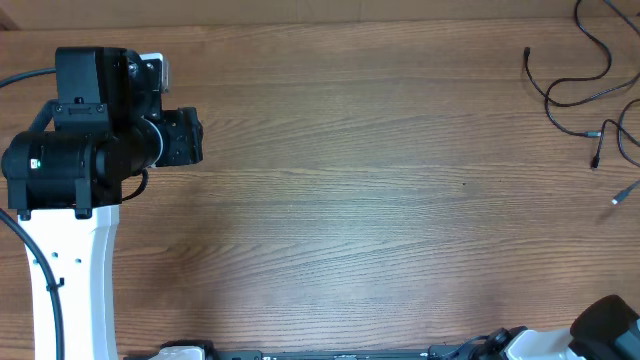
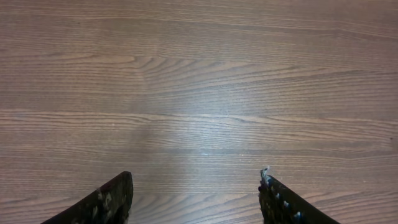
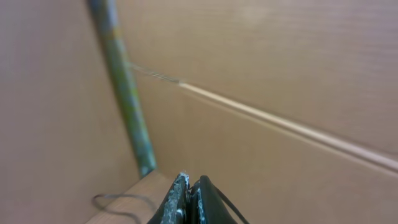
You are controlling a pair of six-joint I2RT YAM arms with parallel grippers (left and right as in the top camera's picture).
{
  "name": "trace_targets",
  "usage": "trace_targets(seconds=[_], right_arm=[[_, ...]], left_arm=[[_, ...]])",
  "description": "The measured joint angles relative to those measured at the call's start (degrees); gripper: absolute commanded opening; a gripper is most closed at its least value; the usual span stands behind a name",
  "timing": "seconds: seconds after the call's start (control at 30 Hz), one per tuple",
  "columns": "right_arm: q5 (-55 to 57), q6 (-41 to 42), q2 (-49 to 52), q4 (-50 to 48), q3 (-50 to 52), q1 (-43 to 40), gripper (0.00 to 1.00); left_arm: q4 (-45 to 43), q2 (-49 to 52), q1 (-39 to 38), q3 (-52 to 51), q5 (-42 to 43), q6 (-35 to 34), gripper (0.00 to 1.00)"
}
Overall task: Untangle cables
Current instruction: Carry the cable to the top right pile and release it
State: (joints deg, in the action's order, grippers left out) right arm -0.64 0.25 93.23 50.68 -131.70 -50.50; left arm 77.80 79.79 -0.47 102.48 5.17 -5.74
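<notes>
My right gripper should keep lowering the thin black cord (image 3: 231,205), which runs from its closed fingers, until the cord rests on open wood (image 1: 604,238) next to the other cables.
The cables (image 1: 572,98) are thin black cords lying in loose strands at the table's far right; one strand ends in a silvery tip (image 1: 617,200). My left gripper (image 2: 196,199) is open and empty over bare wood, far from the cables; in the overhead view its arm (image 1: 180,137) is at the far left. My right gripper (image 3: 190,198) is shut, and a thin black cord (image 3: 229,208) runs out of its jaws toward the lower right. Another loop of cable (image 3: 118,202) lies on the table corner below it. Only part of the right arm (image 1: 608,322) shows in the overhead view.
A brown cardboard wall (image 3: 280,74) and a green upright pole (image 3: 127,99) stand close behind the table corner in the right wrist view. The wooden table (image 1: 350,200) spans the overhead view between the arms.
</notes>
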Motion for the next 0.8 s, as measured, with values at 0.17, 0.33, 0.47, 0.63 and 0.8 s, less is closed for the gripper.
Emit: trace_targets(seconds=[0.17, 0.33, 0.47, 0.63, 0.8], right_arm=[[0.07, 0.00, 1.97, -0.33, -0.11, -4.46, 0.04], [0.04, 0.04, 5.84, -0.63, 0.02, -8.63, 0.04], [-0.26, 0.42, 8.72, -1.27, 1.44, -10.99, 0.04], [-5.35, 0.81, 10.56, -1.38, 3.17, -11.63, 0.04], [-9.77, 1.05, 10.47, 0.17, 5.16, -8.48, 0.04]], left_arm=[[0.00, 0.00, 0.00, 0.00, -0.33, 0.00, 0.65], [-0.02, 0.00, 0.00, 0.00, -0.52, 0.00, 0.64], [-0.02, 0.00, 0.00, 0.00, -0.52, 0.00, 0.64], [0.00, 0.00, 0.00, 0.00, -0.52, -0.22, 0.63], [0.04, 0.00, 0.00, 0.00, -0.50, -0.26, 0.63]])
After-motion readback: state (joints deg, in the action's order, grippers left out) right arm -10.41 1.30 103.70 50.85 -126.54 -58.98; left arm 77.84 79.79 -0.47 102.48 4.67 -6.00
